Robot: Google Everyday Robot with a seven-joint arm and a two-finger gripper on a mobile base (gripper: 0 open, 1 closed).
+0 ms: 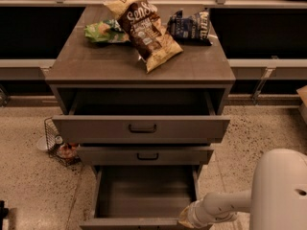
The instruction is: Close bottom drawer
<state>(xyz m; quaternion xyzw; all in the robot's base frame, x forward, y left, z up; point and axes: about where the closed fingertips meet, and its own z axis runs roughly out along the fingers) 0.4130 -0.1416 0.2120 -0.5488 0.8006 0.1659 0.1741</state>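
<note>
My gripper is over the bottom drawer's front corner [189, 219]. Next, I move back toward the outer side of the drawer's front panel [178, 226] before I push the drawer shut.
The bottom drawer [144, 193] of the grey-brown cabinet stands pulled far out, showing its dark empty floor and thin side walls. Its front panel [129, 223] lies at the lower edge of the view. My gripper [186, 217] is at the drawer's front right corner, at the end of the white arm [225, 207] that reaches in from the right. It sits close against the front panel. Above, the top drawer [141, 127] and the middle drawer [146, 155] are also partly open.
Several snack bags lie on the cabinet top [96, 63]: a brown chip bag [144, 28], a green bag [103, 31] and a dark blue bag [191, 27]. A small wire basket [60, 143] stands on the speckled floor left of the cabinet. My white arm housing [280, 190] fills the lower right.
</note>
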